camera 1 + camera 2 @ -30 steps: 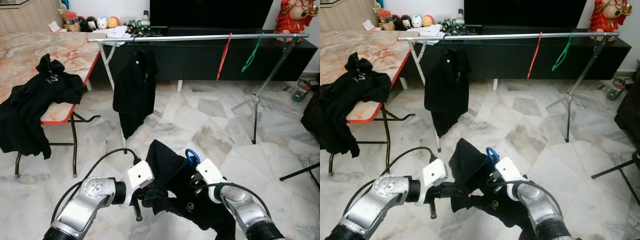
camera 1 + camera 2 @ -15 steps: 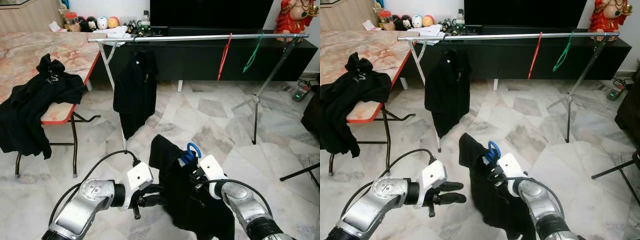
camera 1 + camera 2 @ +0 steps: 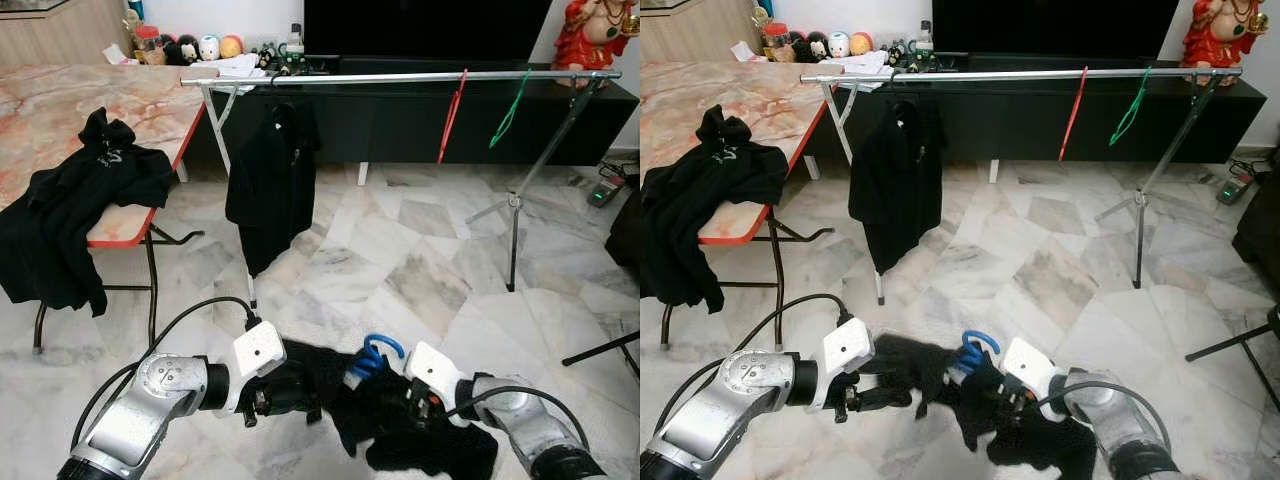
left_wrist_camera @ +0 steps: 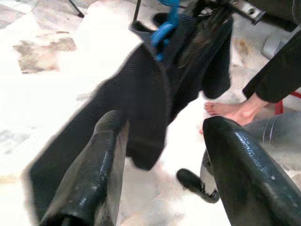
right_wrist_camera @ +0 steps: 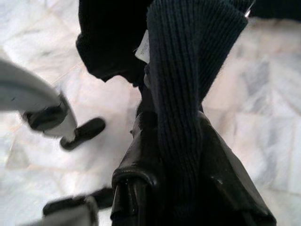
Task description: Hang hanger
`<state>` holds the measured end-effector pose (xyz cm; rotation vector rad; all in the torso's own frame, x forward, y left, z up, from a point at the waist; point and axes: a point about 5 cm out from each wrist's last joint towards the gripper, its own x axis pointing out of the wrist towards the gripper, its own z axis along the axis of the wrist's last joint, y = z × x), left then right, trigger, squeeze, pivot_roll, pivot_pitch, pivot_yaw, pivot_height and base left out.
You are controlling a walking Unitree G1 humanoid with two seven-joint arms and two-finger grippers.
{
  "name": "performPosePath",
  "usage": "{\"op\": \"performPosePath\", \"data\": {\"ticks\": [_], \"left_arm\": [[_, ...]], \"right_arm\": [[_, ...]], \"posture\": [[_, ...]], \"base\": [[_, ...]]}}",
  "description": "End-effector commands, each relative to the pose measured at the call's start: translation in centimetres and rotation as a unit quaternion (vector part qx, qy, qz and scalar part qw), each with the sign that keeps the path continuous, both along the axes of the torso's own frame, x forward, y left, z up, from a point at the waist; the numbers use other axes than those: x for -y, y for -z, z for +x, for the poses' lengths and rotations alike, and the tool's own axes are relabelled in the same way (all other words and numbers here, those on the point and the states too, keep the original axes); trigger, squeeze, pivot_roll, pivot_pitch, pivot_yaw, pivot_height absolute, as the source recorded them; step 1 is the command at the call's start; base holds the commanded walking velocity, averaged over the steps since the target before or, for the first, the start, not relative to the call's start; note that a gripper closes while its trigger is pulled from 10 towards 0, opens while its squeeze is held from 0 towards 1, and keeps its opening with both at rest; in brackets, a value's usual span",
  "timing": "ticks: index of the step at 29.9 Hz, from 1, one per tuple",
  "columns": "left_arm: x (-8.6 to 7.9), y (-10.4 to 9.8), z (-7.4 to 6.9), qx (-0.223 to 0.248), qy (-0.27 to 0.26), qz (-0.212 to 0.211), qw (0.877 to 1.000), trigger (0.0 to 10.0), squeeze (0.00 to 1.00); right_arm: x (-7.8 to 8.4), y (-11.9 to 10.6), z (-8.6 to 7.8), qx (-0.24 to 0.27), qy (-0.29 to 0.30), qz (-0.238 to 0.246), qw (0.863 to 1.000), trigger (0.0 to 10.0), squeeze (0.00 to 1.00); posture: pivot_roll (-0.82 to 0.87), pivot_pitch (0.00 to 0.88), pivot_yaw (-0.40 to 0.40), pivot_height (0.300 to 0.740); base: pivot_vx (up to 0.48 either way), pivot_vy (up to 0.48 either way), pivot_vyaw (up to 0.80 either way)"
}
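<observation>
My gripper will lift the hanger, and the black garment (image 3: 350, 408) will come along and hang limp below, because the blue hook (image 3: 382, 346) sticks out through the knit collar.
A black garment (image 3: 330, 385) on a blue hanger (image 3: 372, 353) hangs low over the floor, spread between my two grippers. My right gripper (image 3: 414, 402) is shut on the garment's dark knit collar (image 5: 188, 70) just below the hanger hook. My left gripper (image 3: 283, 390) is at the garment's other end, its fingers (image 4: 94, 174) wide apart, with the cloth draped against one of them. The silver clothes rail (image 3: 400, 76) stands ahead across the room, well above both grippers.
On the rail hang a black shirt (image 3: 272, 180), a red hanger (image 3: 452, 115) and a green hanger (image 3: 508, 108). A marble-topped table (image 3: 130, 100) with black clothes (image 3: 70, 200) stands on the left. A person's bare foot (image 4: 225, 109) is nearby.
The garment has dropped from hanging upright to lying low and spread out. My left gripper, apart from it half a second ago, is now at the cloth again. The right arm has lowered.
</observation>
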<state>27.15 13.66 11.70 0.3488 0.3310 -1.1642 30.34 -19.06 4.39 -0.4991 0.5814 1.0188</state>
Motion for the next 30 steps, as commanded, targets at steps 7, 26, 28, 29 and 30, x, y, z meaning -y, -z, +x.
{"op": "performPosePath", "data": {"ticks": [7, 26, 28, 29, 30], "left_arm": [[0.7, 0.4, 1.4, 0.037, -0.006, 0.041, 0.998, 10.0, 1.00], [1.4, 2.5, 1.0, -0.013, 0.040, 0.044, 0.998, 10.0, 0.00], [1.6, 2.4, 1.0, -0.014, 0.042, 0.041, 0.998, 10.0, 0.00], [1.8, 2.4, 1.0, -0.016, 0.046, 0.040, 0.998, 10.0, 0.00], [1.9, 2.4, 1.0, -0.017, 0.047, 0.039, 0.998, 10.0, 0.00]], "right_arm": [[-1.5, -0.8, 0.1, 0.002, -0.081, 0.008, 0.997, 0.0, 0.00], [-3.1, -2.0, -0.6, -0.005, -0.174, 0.044, 0.984, 0.0, 0.00], [-3.4, -2.1, -0.6, -0.004, -0.177, 0.049, 0.983, 0.0, 0.00], [-3.8, -2.3, -0.4, -0.002, -0.181, 0.054, 0.982, 0.0, 0.00], [-3.9, -2.3, -0.4, -0.001, -0.182, 0.055, 0.982, 0.0, 0.00]], "posture": [[0.07, 0.068, -0.039, 0.740], [0.06, 0.069, -0.029, 0.740], [0.07, 0.068, -0.029, 0.740], [0.07, 0.068, -0.029, 0.740], [0.07, 0.068, -0.029, 0.740]], "base": [[0.000, 0.000, 0.00], [0.000, 0.000, 0.00], [0.000, 0.000, 0.00], [0.000, 0.000, 0.00], [0.000, 0.000, 0.00]]}}
